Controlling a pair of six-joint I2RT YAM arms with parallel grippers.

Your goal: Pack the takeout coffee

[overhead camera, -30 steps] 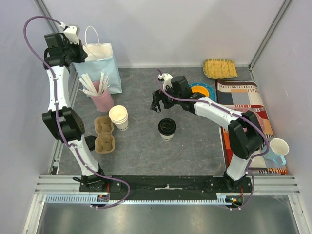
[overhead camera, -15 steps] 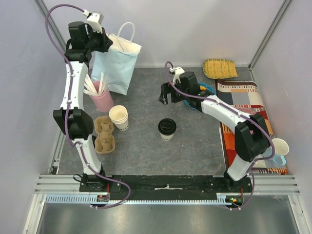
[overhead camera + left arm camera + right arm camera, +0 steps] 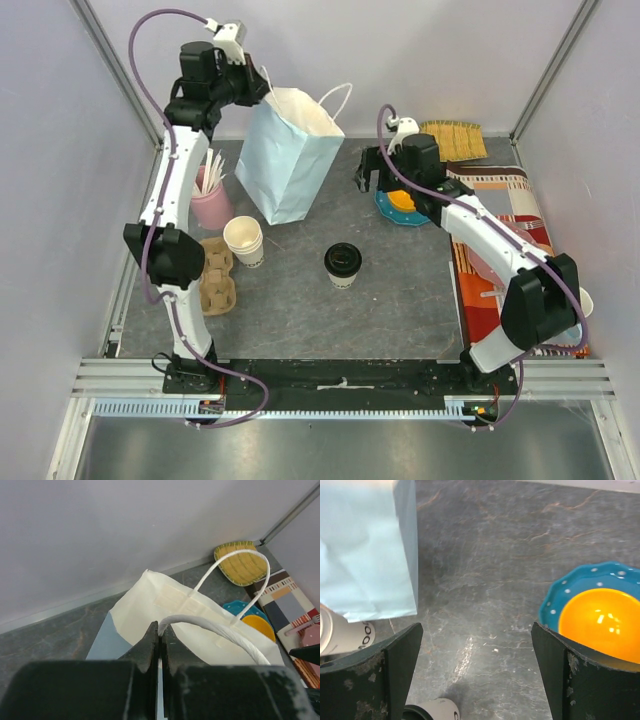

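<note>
The paper bag (image 3: 288, 160) is hanging from my left gripper, a long way from the patterned cloth. So next my right gripper grabs the bag's free handle (image 3: 346, 90) and brings the bag toward the cloth.
The takeout coffee (image 3: 342, 264), a white cup with a black lid, stands upright mid-table; its top edge shows at the bottom of the right wrist view (image 3: 432, 711). My left gripper (image 3: 250, 85) is shut on one white rope handle (image 3: 215, 629) of the pale blue paper bag (image 3: 290, 160), holding it lifted and tilted at the back; the bag's cream inside (image 3: 165, 605) is open. My right gripper (image 3: 372, 170) is open and empty, above the table right of the bag (image 3: 367, 550) and beside the blue dish.
A blue dish with an orange bowl (image 3: 402, 202) lies under the right arm. Stacked lidless cups (image 3: 244, 240), a brown cup carrier (image 3: 212, 275) and a pink cup of white sticks (image 3: 209, 200) stand at left. A yellow woven tray (image 3: 452, 140) and patterned cloth (image 3: 500, 210) lie at right.
My left gripper has carried the bag right, toward the table's middle, tilting it. My right gripper has moved back and right, away from the coffee. The coffee has not moved.
</note>
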